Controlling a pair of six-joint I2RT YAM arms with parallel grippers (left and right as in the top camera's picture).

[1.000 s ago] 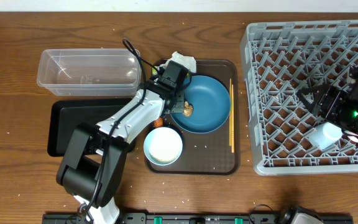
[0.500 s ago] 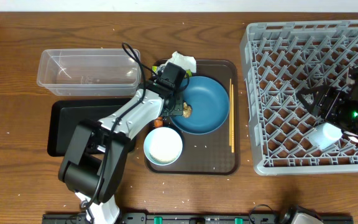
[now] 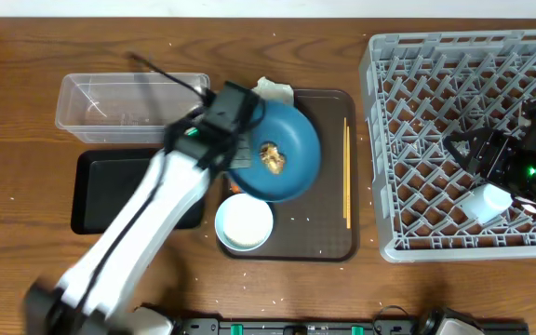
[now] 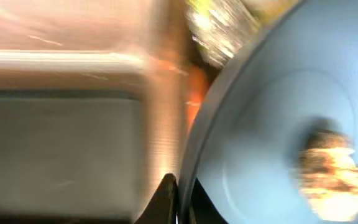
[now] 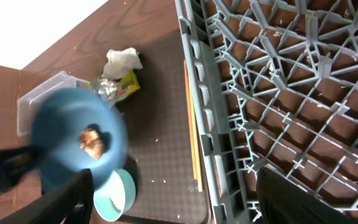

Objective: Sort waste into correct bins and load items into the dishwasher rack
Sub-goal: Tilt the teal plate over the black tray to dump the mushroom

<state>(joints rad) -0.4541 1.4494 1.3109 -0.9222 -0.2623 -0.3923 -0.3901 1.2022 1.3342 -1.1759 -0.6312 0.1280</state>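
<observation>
The food lump (image 3: pixel 273 157) is on the dark-blue plate. My left gripper should tip that lump into the black tray (image 3: pixel 110 191) before it hands the plate to my right gripper.
My left gripper (image 3: pixel 234 141) is shut on the left rim of the dark-blue plate (image 3: pixel 291 140), which is lifted and tilted above the brown serving tray. In the left wrist view the rim runs between the jaws (image 4: pixel 180 194). The brown food lump (image 3: pixel 273 156) lies on the plate (image 4: pixel 266 112). The tissue (image 3: pixel 275 89), foil (image 5: pixel 104 88), yellow-green wrapper (image 5: pixel 128 83) and carrot (image 4: pixel 196 93) lie at the tray's far-left corner. The light-blue bowl (image 3: pixel 245 221) and the chopsticks (image 3: pixel 346 172) are on the tray. My right gripper (image 3: pixel 473 149) is open and empty over the dishwasher rack (image 3: pixel 435 84).
The clear tub (image 3: pixel 128 102) stands at the back left, with the black tray (image 3: pixel 110 191) in front of it. The brown serving tray (image 3: pixel 328 237) lies between them and the rack. A white dish (image 3: pixel 491 200) lies in the rack's front right.
My left arm has swung left and up with the plate in its grip, so the plate and food lump have shifted left, still above the tray. The right arm has not moved.
</observation>
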